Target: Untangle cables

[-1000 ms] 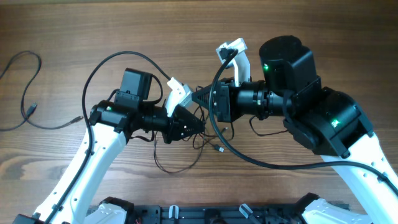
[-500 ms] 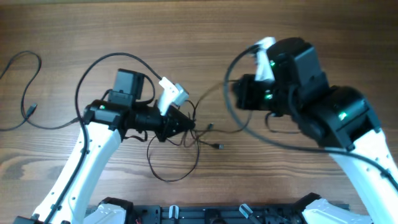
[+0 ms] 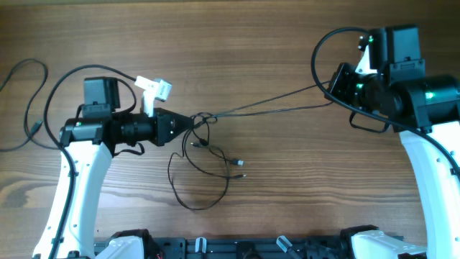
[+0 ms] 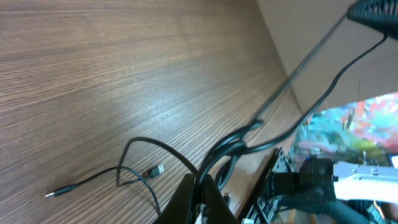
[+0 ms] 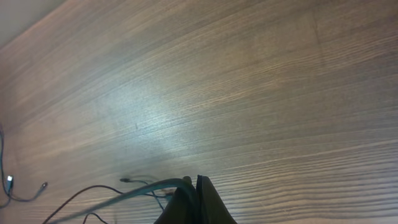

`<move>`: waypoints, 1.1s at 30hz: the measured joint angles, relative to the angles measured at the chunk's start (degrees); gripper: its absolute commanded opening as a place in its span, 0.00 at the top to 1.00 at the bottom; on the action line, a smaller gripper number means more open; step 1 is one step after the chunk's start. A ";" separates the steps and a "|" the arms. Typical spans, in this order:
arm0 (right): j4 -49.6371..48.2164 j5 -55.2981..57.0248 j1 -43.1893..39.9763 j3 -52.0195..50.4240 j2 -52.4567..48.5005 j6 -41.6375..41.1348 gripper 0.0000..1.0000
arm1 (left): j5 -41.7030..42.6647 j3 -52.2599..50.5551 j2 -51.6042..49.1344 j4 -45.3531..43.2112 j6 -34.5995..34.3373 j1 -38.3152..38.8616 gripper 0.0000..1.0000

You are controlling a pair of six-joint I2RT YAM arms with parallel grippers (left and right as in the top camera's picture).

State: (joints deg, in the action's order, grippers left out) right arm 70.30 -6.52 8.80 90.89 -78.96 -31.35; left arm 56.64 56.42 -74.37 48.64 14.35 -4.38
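Note:
Next, I will open my right gripper and move it toward the tangle (image 3: 204, 119) for a new grip before my left gripper opens, because the tangle tightens at my left gripper when I pull the two taut cable strands (image 3: 277, 103).
The cables form a thin black tangle (image 3: 200, 124) at mid-table. My left gripper (image 3: 188, 124) is shut on this knot from its left side. Two strands (image 3: 273, 106) run taut from the knot up to the right into my right gripper (image 3: 333, 86), which is shut on them. Loose loops (image 3: 194, 180) hang below the knot and lie on the wood, with small plug ends (image 3: 239, 163) to the right. In the left wrist view the jaws (image 4: 200, 183) pinch the cables (image 4: 233, 146). In the right wrist view the fingers (image 5: 193, 182) clamp a strand (image 5: 134, 194) that leads off to the left.
Another thin black cable (image 3: 30, 108) lies loose at the table's far left edge, also seen small in the right wrist view as a cable (image 5: 12, 186). Thick black arm cables arc over each arm. The wooden table (image 3: 237, 43) stretches behind both grippers.
The arms have pulled apart: the left gripper moved left, the right gripper moved right and back. The strands between them are now stretched taut. The left jaws have closed on the knot.

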 measured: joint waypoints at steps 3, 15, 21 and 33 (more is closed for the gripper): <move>0.02 -0.81 -0.85 0.00 0.00 0.79 0.96 | 0.17 0.00 0.02 -0.07 -0.87 -1.42 0.96; 0.11 4.66 -20.61 0.00 -2.03 2.54 0.76 | -10.62 0.00 0.02 -1.01 -8.52 -9.53 0.96; -0.33 -6.88 -22.84 0.00 -3.34 13.22 0.30 | -11.10 0.00 0.02 -1.49 -8.94 -9.51 0.96; -12.07 -41.59 5.25 0.00 -3.48 36.37 0.22 | 2.75 2.86 9.70 -7.72 -20.55 -9.51 0.96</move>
State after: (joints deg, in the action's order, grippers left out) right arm 58.24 -48.12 14.04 90.89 -82.43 5.02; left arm 59.40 59.29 -64.66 40.93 -6.20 -13.89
